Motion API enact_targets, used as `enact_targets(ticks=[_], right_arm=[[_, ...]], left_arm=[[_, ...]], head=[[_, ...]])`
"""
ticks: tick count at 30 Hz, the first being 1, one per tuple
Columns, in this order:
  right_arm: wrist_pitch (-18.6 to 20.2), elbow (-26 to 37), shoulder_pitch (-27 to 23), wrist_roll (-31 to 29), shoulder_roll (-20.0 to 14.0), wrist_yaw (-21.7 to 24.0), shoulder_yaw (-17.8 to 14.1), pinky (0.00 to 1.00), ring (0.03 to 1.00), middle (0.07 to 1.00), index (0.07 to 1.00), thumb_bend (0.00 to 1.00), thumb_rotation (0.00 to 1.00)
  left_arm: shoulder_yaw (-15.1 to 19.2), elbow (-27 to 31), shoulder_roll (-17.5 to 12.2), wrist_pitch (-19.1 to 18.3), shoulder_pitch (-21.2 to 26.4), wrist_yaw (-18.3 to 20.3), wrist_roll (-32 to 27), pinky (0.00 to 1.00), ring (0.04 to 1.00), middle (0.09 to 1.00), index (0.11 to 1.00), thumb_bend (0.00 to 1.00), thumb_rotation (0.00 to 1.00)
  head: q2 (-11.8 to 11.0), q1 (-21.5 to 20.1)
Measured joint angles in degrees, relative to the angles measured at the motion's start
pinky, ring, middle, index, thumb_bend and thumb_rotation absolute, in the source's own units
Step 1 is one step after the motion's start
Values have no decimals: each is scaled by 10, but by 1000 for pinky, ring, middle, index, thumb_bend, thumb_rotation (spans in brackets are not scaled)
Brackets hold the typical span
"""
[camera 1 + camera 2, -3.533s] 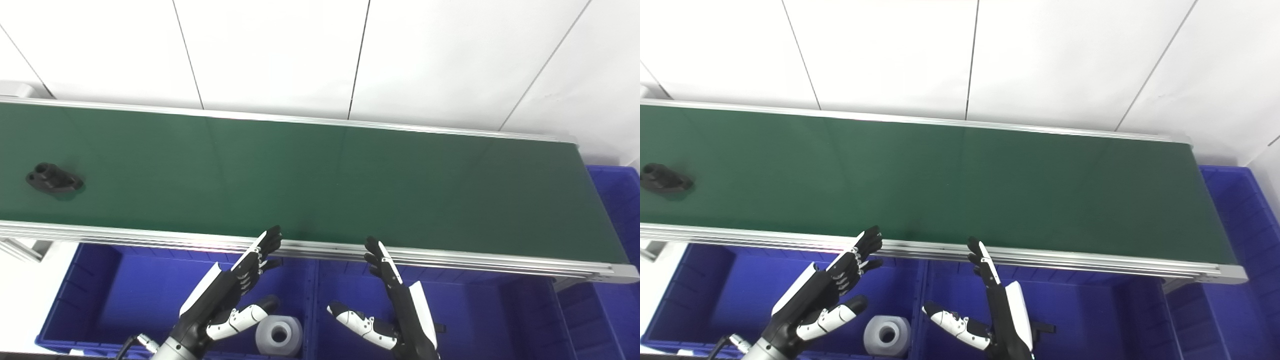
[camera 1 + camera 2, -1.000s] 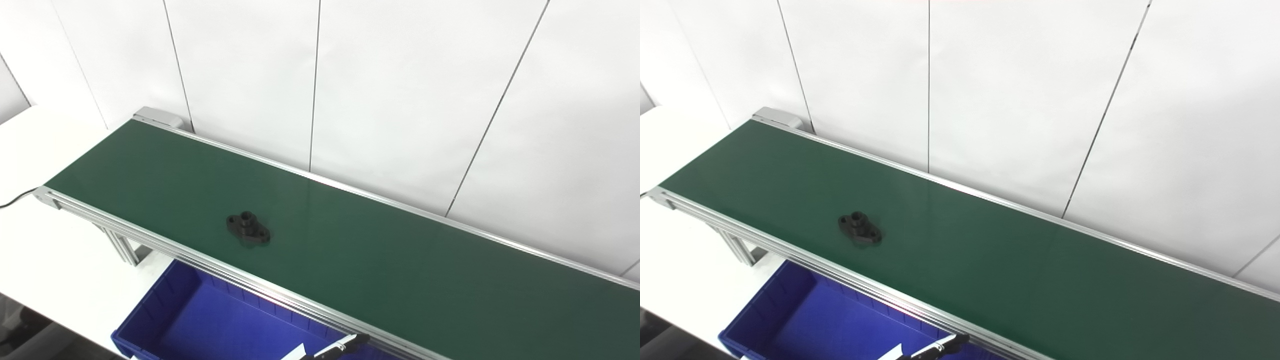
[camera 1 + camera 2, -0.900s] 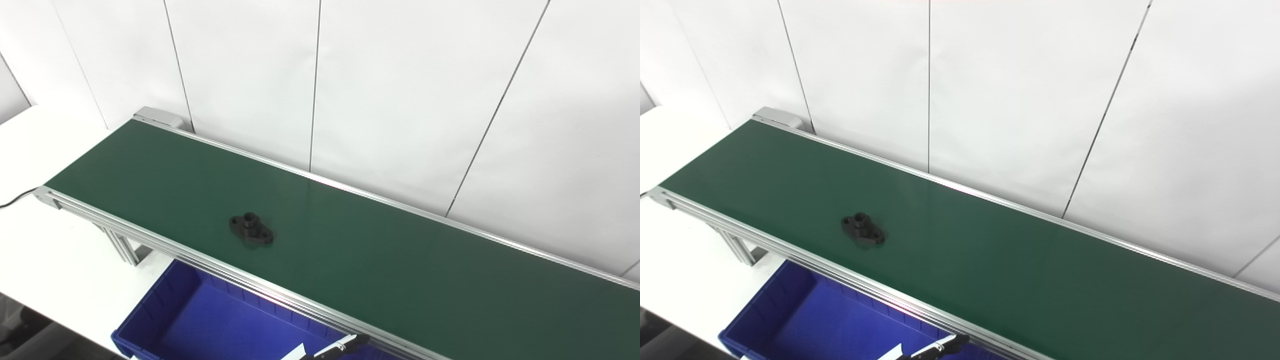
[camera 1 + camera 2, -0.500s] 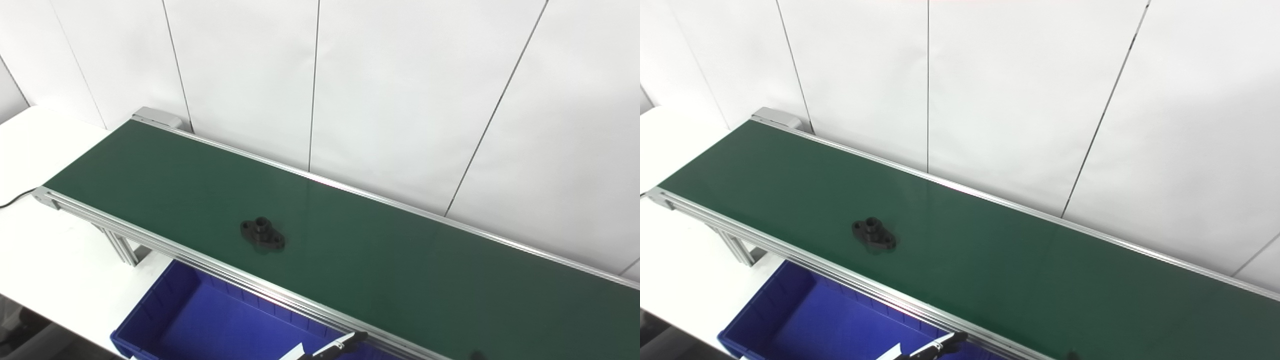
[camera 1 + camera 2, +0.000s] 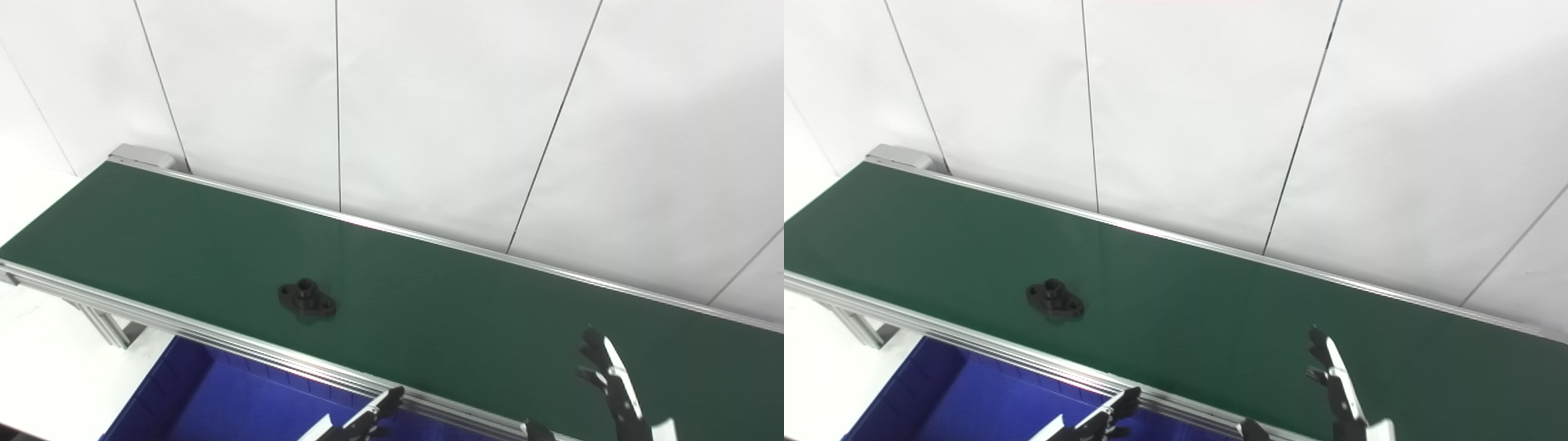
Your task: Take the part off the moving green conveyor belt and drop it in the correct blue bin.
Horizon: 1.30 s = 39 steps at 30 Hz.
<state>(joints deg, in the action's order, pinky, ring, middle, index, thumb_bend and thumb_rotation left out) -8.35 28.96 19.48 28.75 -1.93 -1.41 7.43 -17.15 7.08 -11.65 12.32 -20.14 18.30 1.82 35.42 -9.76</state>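
The small black part point(image 5: 306, 300) should show a hole going all the way through when the robot lifts it, because the part's raised collar has a dark round opening point(image 5: 305, 283).
A small black flanged part point(image 5: 307, 298) lies on the green conveyor belt point(image 5: 429, 306), left of the middle and near its front rail. My right hand point(image 5: 612, 386) rises over the belt at the lower right, fingers spread and empty, far to the right of the part. Only the fingertips of my left hand point(image 5: 373, 413) show at the bottom edge, over the front rail and the blue bin point(image 5: 202, 404); they are straight and hold nothing.
A white panelled wall stands right behind the belt. The belt's left end point(image 5: 138, 156) and its aluminium leg point(image 5: 104, 324) rest on a white table point(image 5: 43, 380). The blue bin sits below the front rail.
The camera has turned a little to the right. The black part has ridden rightward along the belt. My right hand has come up into view over the belt.
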Motion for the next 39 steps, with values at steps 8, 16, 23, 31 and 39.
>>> enact_targets(ticks=[8,16,23,31,39], right_arm=[[125,49,-75,49,2,85,4,741,830,885,929,719,361],[206,51,-131,92,8,142,20,680,809,872,929,746,327],[222,10,-160,119,5,150,33,724,820,878,932,753,346],[256,-39,-223,149,-6,177,52,712,823,883,936,784,435],[289,-79,-269,176,-19,212,77,720,823,850,933,816,470]], left_arm=[[6,15,-11,0,2,0,0,886,1000,1000,1000,399,714],[9,-9,-16,38,11,17,-31,951,1000,1000,1000,429,802],[13,-21,-23,56,19,35,-64,981,1000,1000,1000,392,798],[19,-21,-27,64,27,50,-89,1000,1000,1000,1000,342,836],[27,2,-29,39,21,43,-78,977,1000,1000,1000,385,885]], head=[[25,-43],[42,-73],[48,-90],[53,-136],[56,-140]])
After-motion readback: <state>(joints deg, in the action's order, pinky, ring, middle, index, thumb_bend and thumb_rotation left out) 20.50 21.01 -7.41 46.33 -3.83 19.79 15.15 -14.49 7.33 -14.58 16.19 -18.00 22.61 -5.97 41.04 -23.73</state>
